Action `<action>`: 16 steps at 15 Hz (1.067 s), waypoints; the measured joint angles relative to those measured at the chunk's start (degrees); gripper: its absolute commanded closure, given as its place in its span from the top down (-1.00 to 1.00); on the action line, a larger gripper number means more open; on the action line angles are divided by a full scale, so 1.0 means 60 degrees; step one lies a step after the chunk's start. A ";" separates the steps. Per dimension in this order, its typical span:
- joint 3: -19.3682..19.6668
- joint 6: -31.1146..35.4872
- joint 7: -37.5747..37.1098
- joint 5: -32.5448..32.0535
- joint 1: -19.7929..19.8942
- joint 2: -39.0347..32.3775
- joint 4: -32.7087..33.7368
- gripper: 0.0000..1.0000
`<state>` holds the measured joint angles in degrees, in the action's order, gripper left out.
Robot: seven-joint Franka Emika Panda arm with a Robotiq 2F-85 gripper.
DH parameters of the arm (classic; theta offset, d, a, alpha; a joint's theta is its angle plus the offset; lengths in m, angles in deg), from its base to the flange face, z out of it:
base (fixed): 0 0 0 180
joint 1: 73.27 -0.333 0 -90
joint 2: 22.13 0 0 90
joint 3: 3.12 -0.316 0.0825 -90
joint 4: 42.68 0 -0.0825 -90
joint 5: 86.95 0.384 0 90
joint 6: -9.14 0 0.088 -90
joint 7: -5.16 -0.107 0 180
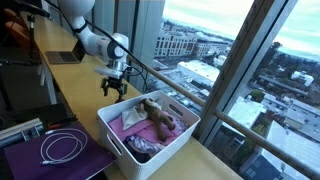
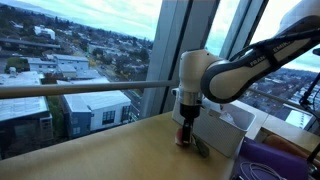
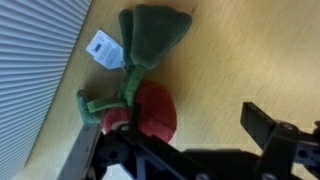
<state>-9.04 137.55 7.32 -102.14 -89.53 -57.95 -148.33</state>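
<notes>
The red plush toy's body [image 3: 152, 108] rests against one finger of the robot's gripper while the other finger hangs over wood, so the gripper should move back over the red body before it closes.
A red plush toy [image 3: 152, 110] with green leaves [image 3: 155, 35] and a white tag [image 3: 103, 47] lies on the wooden counter [image 3: 230, 50]. In the wrist view my gripper [image 3: 175, 142] hangs open just above it. The red body sits by the left finger, and the right finger [image 3: 262, 125] is over bare wood. Nothing is held. In both exterior views the gripper [image 1: 113, 88] [image 2: 187, 130] points down at the counter beside the white bin [image 1: 120, 137]. The toy shows only as a small red patch [image 2: 183, 141] and a dark green leaf under the fingers.
The white bin holds a brown plush animal [image 1: 156, 116] and pink cloth [image 1: 133, 118]. A purple mat with a coiled white cable [image 1: 60, 148] lies near it, and a laptop [image 1: 65, 57] sits farther along. A window railing [image 2: 80, 89] runs behind the counter edge.
</notes>
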 measured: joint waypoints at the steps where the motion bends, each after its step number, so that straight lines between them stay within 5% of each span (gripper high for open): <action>1: 0.0043 0.0000 0.0001 -0.0225 0.0000 -0.0025 0.0071 1.00; 7: 0.0314 -0.0012 0.0023 -0.0975 0.0007 -0.0191 0.0665 1.00; 16: 0.0459 -0.0251 0.0115 -0.0357 0.0735 -0.1377 0.1741 1.00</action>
<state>-6.28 136.04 8.01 -104.28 -85.12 -66.21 -137.89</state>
